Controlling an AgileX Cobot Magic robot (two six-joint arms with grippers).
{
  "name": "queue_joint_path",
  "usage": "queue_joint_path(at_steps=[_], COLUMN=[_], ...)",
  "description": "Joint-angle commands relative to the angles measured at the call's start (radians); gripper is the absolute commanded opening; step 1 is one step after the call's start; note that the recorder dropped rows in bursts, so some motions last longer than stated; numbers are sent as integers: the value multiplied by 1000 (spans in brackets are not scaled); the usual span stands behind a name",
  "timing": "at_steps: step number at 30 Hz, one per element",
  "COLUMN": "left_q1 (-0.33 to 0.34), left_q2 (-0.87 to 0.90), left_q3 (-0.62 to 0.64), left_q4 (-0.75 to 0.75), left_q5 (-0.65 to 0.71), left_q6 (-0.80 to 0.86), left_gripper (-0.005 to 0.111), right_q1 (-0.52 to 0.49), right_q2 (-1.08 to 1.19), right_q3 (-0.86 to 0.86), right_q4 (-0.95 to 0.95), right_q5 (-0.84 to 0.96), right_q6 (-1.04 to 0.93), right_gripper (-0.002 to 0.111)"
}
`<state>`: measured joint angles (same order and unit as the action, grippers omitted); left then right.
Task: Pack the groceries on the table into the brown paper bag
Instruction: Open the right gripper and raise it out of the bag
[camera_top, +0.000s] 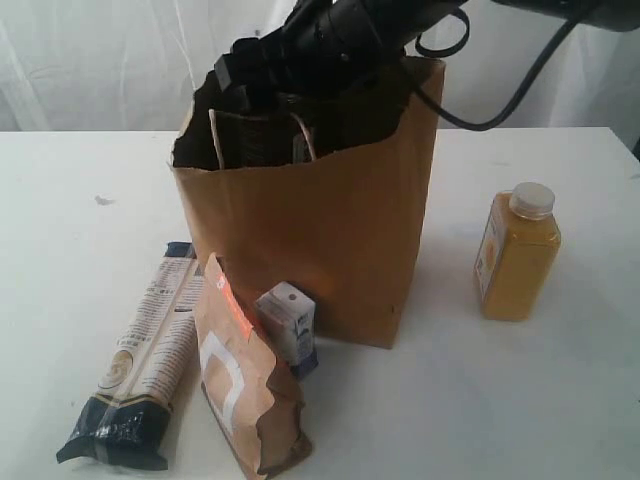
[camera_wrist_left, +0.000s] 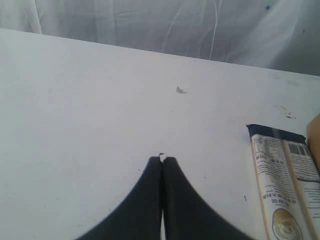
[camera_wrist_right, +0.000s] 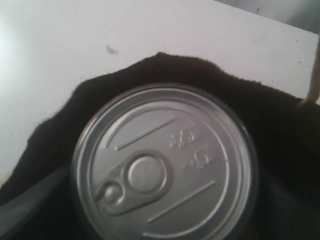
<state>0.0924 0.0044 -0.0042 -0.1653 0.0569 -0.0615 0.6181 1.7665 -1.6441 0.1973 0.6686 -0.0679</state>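
Note:
I see the brown paper bag's (camera_top: 305, 240) opening (camera_top: 255, 150) sit askew around my right gripper, so the opening will shift as I next let go of the can and raise the gripper out.
The brown paper bag (camera_top: 320, 240) stands open at mid-table. My right gripper (camera_top: 262, 85) reaches down into its mouth, shut on the pull-tab can (camera_wrist_right: 162, 162). The can's silver top fills the right wrist view, with the bag's dark inside (camera_wrist_right: 280, 130) around it. The long pasta packet (camera_top: 145, 360), brown-orange pouch (camera_top: 245, 385) and small white-blue carton (camera_top: 290, 325) lie in front of the bag. The yellow juice bottle (camera_top: 517, 255) stands upright to its right. My left gripper (camera_wrist_left: 162, 161) is shut and empty above bare table, the pasta packet (camera_wrist_left: 285, 185) off to its side.
The white table (camera_top: 80, 220) carries a small mark (camera_top: 103, 200) at the far left. White curtains hang behind it. A black cable (camera_top: 520, 90) loops from the right arm above the bag's right side. A bag handle (camera_top: 300, 135) stands inside the mouth.

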Motion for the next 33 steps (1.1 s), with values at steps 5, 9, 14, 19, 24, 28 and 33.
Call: queue_joint_path(at_steps=[5,9,14,19,24,28,33], left_q1=[-7,-7,-7,-7,-7,-7,-7], left_q2=[-4,-4,-4,-4,-4,-4,-4], left_q3=[4,4,4,4,4,4,4], left_q4=[-1,-1,-1,-1,-1,-1,-1], left_q5=[-3,-3,-3,-3,-3,-3,-3], left_q6=[-3,-3,-3,-3,-3,-3,-3], left_gripper=[0,0,0,0,0,0,0], right_q1=[-1,-1,-1,-1,-1,-1,-1], right_q2=[-3,-33,-95,-107,-109,-109,-109], right_q3=[-12,-12,-12,-12,-12,-12,-12], right_q4=[10,10,8,-2,-51,-83,-83], right_q5=[53,52,14,42,40,53,66], right_q6=[-49,-63,-63,-64,-67,-67,-67], right_gripper=[8,58,66,76,87,95,95])
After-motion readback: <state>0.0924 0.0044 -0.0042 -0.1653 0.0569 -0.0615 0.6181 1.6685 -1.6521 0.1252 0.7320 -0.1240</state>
